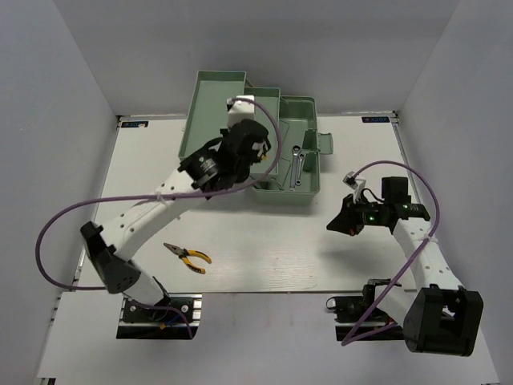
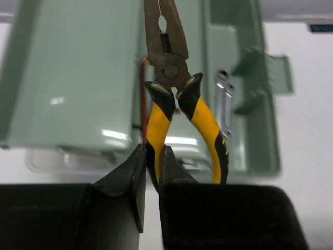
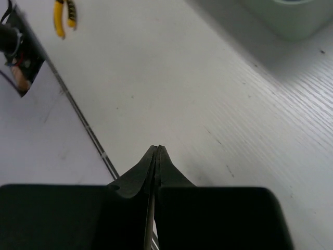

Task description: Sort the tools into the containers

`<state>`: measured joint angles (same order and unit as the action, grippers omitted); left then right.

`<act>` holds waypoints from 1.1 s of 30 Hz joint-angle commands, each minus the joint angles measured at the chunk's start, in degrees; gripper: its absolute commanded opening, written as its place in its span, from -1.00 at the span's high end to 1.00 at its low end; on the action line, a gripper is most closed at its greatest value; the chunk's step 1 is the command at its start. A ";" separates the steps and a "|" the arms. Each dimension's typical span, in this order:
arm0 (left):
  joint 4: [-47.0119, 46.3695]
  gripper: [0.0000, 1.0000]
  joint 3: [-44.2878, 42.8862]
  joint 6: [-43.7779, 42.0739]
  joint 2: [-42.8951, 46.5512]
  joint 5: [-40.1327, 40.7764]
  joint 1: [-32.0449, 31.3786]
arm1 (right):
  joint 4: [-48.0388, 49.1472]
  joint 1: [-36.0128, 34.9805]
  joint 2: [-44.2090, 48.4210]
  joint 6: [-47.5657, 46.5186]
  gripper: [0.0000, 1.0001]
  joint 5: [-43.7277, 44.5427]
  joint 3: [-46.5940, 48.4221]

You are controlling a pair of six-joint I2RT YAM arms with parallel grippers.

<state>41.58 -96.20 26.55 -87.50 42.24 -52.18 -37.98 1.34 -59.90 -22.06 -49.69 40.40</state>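
Note:
The robot's left gripper is full with pliers over the toolbox's middle tray, so its empty right gripper should reach across and take the second pliers by a handle.
My left gripper is shut on one handle of a pair of yellow-handled pliers. The pliers hang nose-forward over the mint-green toolbox. From above, this gripper sits over the toolbox's middle tray. A reddish-brown hex key lies in the tray behind the pliers. Two silver wrenches lie in the right compartment, and both also show in the left wrist view. A second pair of pliers lies on the table near the left arm. My right gripper is shut on nothing above the table.
The toolbox's far-left tray is swung out at the back. White walls enclose the table on three sides. The second pliers lie far to the left of the right gripper. A purple cable loops beside the left arm.

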 commanded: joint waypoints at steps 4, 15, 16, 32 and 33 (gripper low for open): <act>-1.68 1.00 -12.85 -7.30 -10.12 3.38 10.25 | -1.76 -4.50 1.98 -6.24 1.00 -7.62 -0.15; 1.48 1.00 -27.89 -9.85 -23.32 -2.15 22.91 | 1.15 -14.77 -0.83 -4.83 0.85 -4.71 2.31; 2.18 1.00 -27.90 -9.85 -24.37 -2.68 23.70 | 2.19 -16.88 -1.36 -4.48 0.80 -4.45 2.66; 7.37 -0.81 -13.34 -5.54 -0.99 -10.05 24.42 | 12.31 -53.19 -36.94 3.07 0.25 25.34 32.77; 6.76 -0.81 -5.48 -5.54 3.35 -11.72 24.41 | 12.75 -55.81 -40.44 2.99 0.18 25.96 33.85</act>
<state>47.22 -108.73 19.09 -99.90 33.61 -27.42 -27.66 -50.43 -96.05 -20.34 -30.17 69.38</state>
